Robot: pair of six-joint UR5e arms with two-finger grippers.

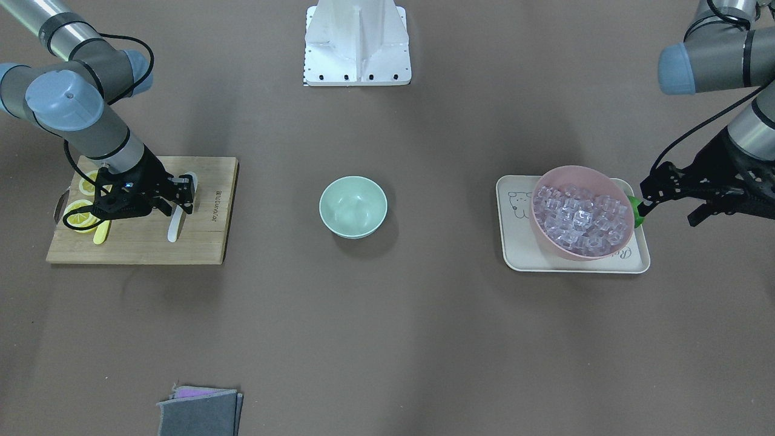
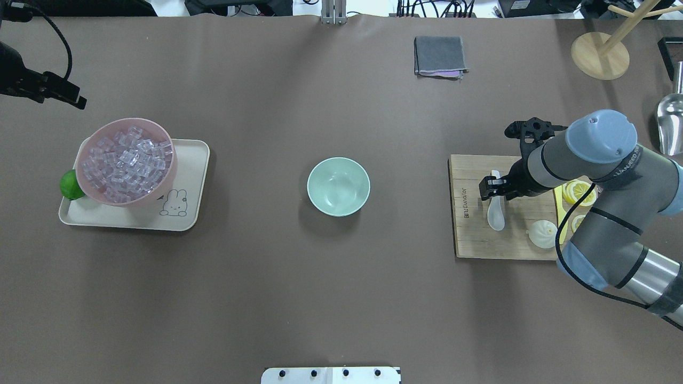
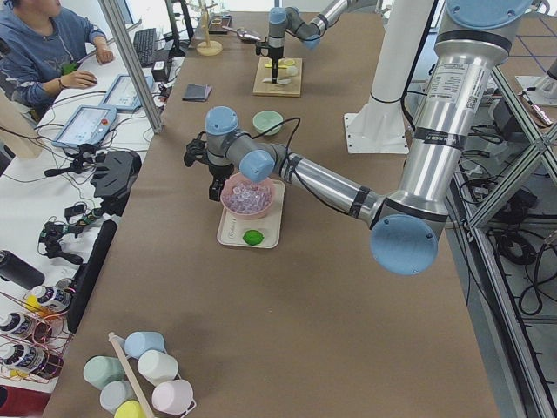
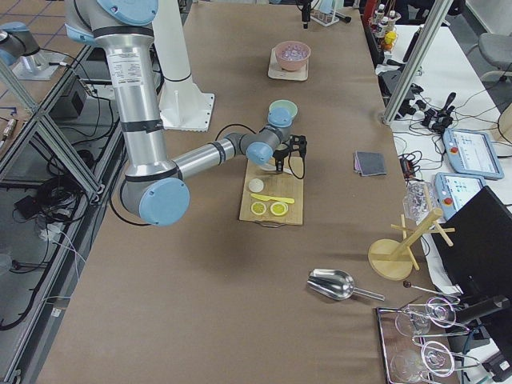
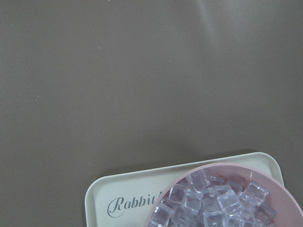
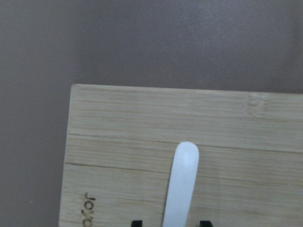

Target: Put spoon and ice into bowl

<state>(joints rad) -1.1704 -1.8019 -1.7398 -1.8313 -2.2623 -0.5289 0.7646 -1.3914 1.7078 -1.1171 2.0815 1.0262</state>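
The white spoon is long compared with the small mint-green bowl (image 1: 353, 207), so its handle (image 1: 174, 229) will lean out over the bowl's rim when I put the spoon in.
The white spoon (image 2: 495, 212) lies on the wooden cutting board (image 2: 475, 234), also seen in the front view (image 1: 175, 224). My right gripper (image 2: 493, 185) is low over its handle, open, one fingertip on each side of it. The wrist view shows the handle (image 6: 182, 184) between the two tips. The mint-green bowl (image 2: 338, 186) stands at the table's middle. The ice cubes (image 2: 127, 162) fill a pink bowl (image 2: 165, 176) on a cream tray (image 2: 187, 160). My left gripper (image 1: 669, 215) is open and empty, hovering beside the pink bowl.
Lemon slices (image 1: 82, 212), a yellow knife (image 1: 102, 233) and a white bun (image 2: 542, 233) share the board. A lime (image 2: 69, 184) sits on the tray. A grey cloth (image 2: 439, 55), a wooden stand (image 2: 600, 53) and a metal scoop (image 2: 671, 122) lie at the far side.
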